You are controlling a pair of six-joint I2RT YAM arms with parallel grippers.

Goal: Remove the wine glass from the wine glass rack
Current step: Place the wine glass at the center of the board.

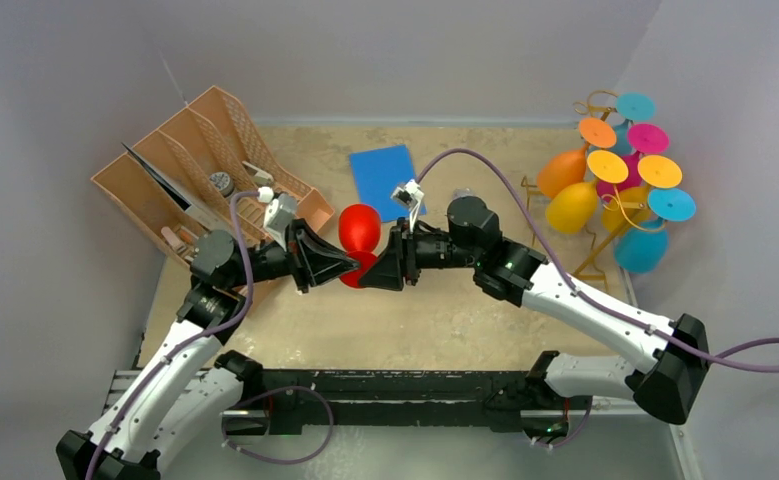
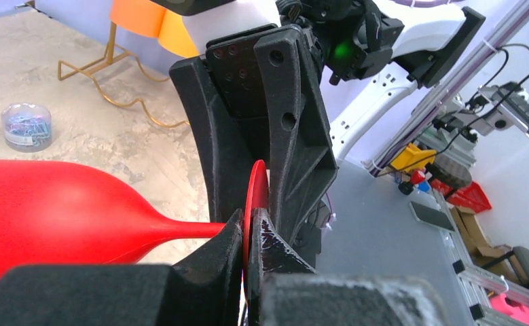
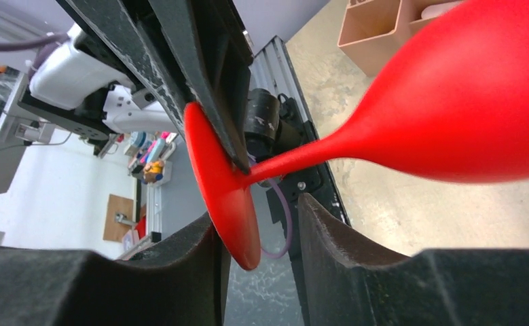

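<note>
The wine glass must stand on the foot (image 1: 355, 274) that my left gripper is holding, so next my right gripper takes over while my left gripper goes to the bowl's rim (image 1: 358, 209).
A red wine glass (image 1: 359, 228) hangs in the air over the middle of the table, bowl toward the back, foot toward the front. My left gripper (image 1: 348, 266) is shut on the thin red foot disc (image 2: 256, 193). My right gripper (image 1: 373, 272) faces it from the other side. It is open, with its fingers either side of the same foot (image 3: 224, 190) and a gap on the stem side. The gold wire rack (image 1: 605, 232) stands at the far right and holds several coloured glasses, among them orange, yellow, pink and blue. Its wavy base shows in the left wrist view (image 2: 122, 95).
A brown slotted organizer tray (image 1: 205, 170) stands at the back left. A blue flat pad (image 1: 385, 178) lies at the back centre. A small clear tub of paper clips (image 2: 26, 126) sits on the table near the rack. Grey walls close in both sides.
</note>
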